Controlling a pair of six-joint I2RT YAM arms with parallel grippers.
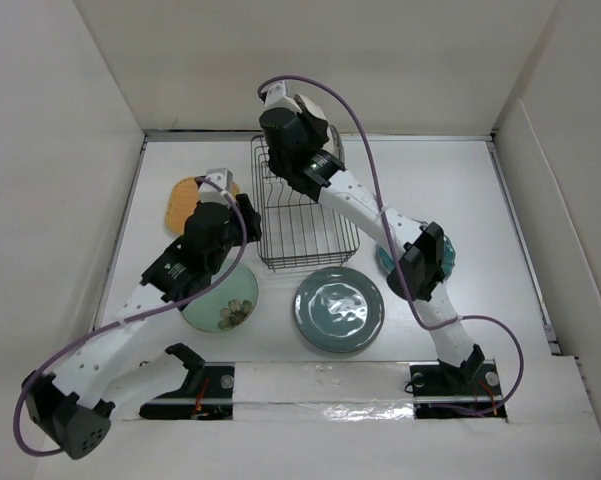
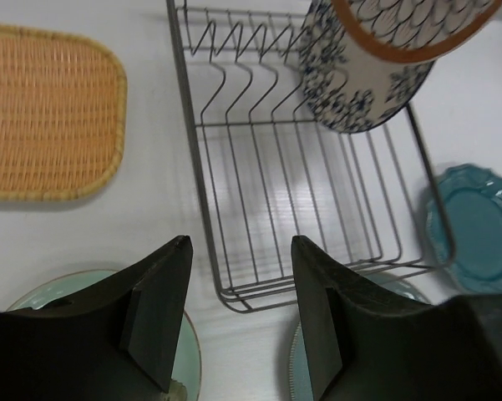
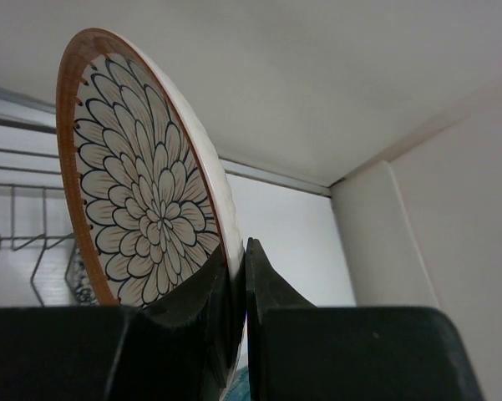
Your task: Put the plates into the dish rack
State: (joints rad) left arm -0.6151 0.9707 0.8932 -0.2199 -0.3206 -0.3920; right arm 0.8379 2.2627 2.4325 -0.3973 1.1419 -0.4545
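The white plate with the orange-brown rim sticks out past the far end of the rack, so the robot's right gripper should pull it back and set it down into the slots next to the blue-patterned plate.
My right gripper is shut on the rim of the orange-brown plate with white petals and holds it upright above the far end of the black wire dish rack. The plate also shows in the left wrist view. The white plate with blue pattern stands in the rack's far slots. My left gripper is open and empty just off the rack's near left corner. On the table lie the orange rounded-square plate, the pale mint plate, the grey-green plate and the teal scalloped plate.
White walls close in the table at the back and both sides. The right arm stretches over the rack's right side and covers part of the teal plate. The near part of the rack holds no plates.
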